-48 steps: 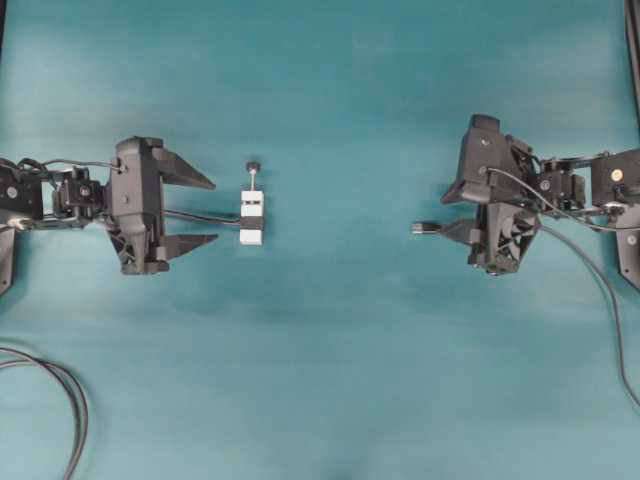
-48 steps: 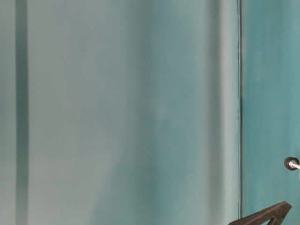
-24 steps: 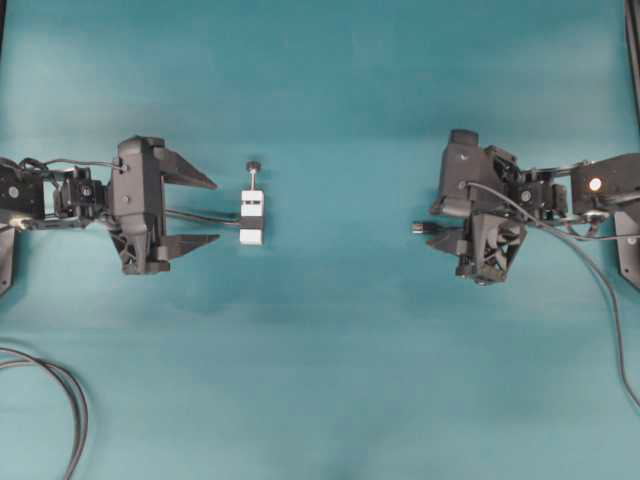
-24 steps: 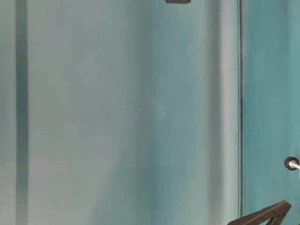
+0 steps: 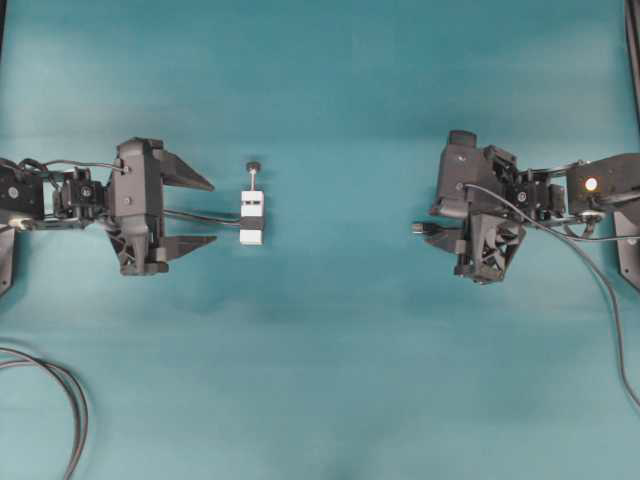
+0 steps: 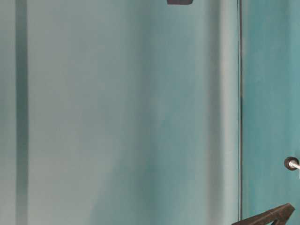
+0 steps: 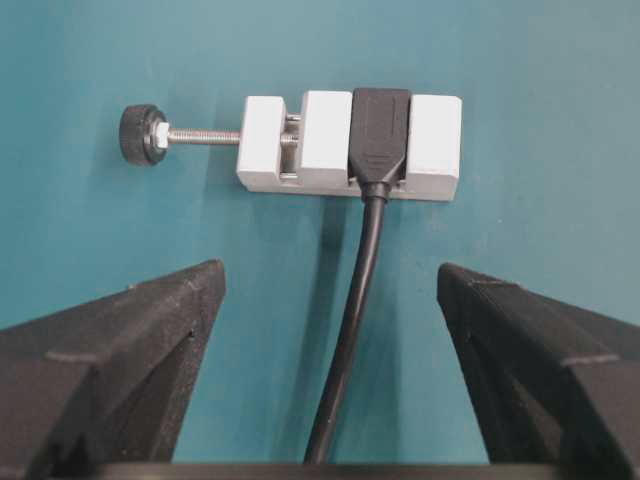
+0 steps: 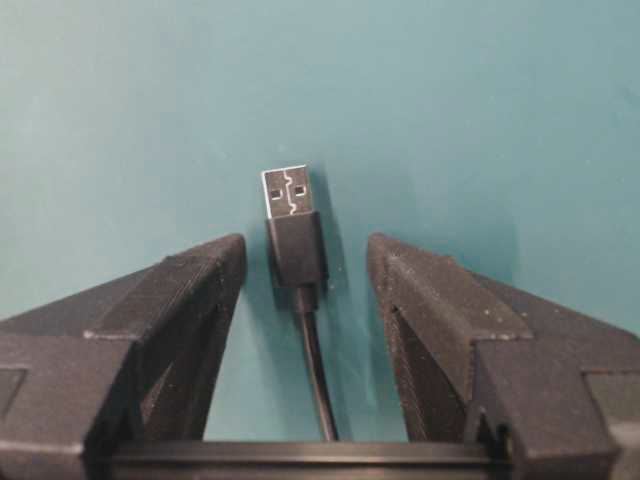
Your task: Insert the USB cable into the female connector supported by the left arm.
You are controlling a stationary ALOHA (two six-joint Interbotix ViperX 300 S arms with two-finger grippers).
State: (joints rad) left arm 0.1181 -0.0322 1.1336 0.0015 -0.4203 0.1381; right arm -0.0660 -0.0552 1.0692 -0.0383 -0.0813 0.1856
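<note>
I expect the USB cable (image 8: 318, 375) to trail in line behind when I carry the plug across, because the cable runs straight back from the dark body (image 8: 298, 250).
The female connector (image 5: 252, 217), held in a white clamp block with a black-knobbed screw, lies on the teal table. Its dark cable runs back between the fingers of my left gripper (image 5: 214, 213), which stands wide open just short of the block (image 7: 350, 145), touching nothing. In the left wrist view the gripper (image 7: 330, 275) straddles only that cable. The USB cable's plug (image 5: 420, 228) lies flat at the right. My right gripper (image 8: 305, 248) is open around the plug's dark body (image 8: 295, 250), with a small gap on each side. The metal tip pokes out ahead.
Looped black cables (image 5: 70, 410) lie at the lower left corner. A thin cable (image 5: 605, 295) trails from the right arm toward the right edge. A broad stretch of bare teal mat (image 5: 340, 220) separates the block from the plug.
My right gripper has shifted left and come down around the USB plug, its fingers narrowing slightly. The left gripper and the white block have stayed put.
</note>
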